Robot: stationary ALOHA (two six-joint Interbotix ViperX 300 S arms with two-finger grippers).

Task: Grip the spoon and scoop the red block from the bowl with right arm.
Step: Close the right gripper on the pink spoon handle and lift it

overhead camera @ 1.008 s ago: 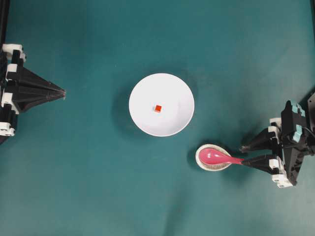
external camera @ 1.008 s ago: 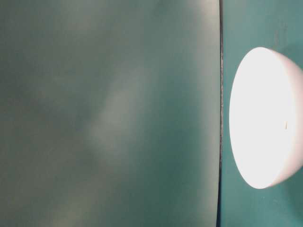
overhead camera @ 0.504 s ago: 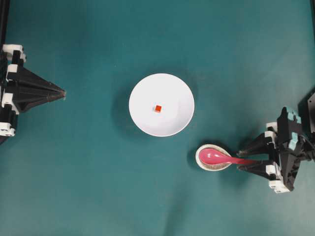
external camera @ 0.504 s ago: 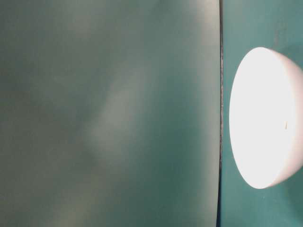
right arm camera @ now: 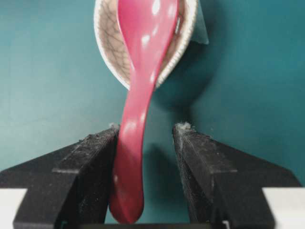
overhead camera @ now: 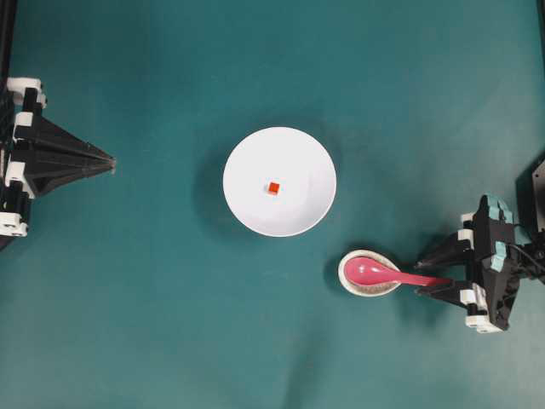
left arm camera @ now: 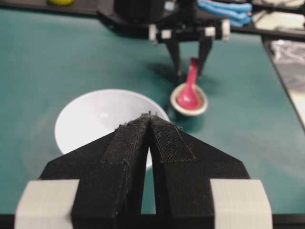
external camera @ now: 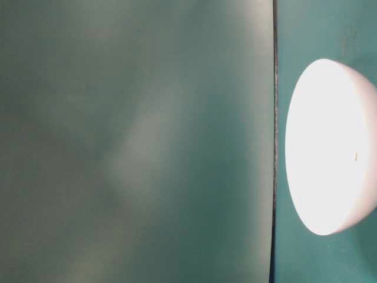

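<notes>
The spoon's scoop is sitting inside the speckled dish's open rim [overhead camera: 364, 291]. The pink spoon [overhead camera: 393, 274] will come loose and leave the dish behind when I lift it.
The pink spoon [overhead camera: 379, 274] lies with its scoop in a small speckled dish [overhead camera: 349, 281] and its handle pointing right. My right gripper [overhead camera: 419, 276] is open and straddles the handle. In the right wrist view the handle [right arm camera: 133, 157] rests against the left finger [right arm camera: 90, 162], with a gap to the right finger [right arm camera: 205, 167]. The red block [overhead camera: 273, 187] sits in the middle of the white bowl [overhead camera: 294, 162], up and left of the spoon. My left gripper [overhead camera: 109, 162] is shut and empty at the far left.
The bowl [external camera: 330, 147] fills the right of the table-level view. The left wrist view shows the bowl [left arm camera: 90, 119], the spoon [left arm camera: 189, 93] in its dish [left arm camera: 203, 106] and the right gripper [left arm camera: 189, 75] behind it. Teal mat lies all round.
My right gripper has shifted slightly to the front in the overhead view, from having one finger over the spoon handle to straddling it. Spoon, block, bowl and left arm have not moved.
</notes>
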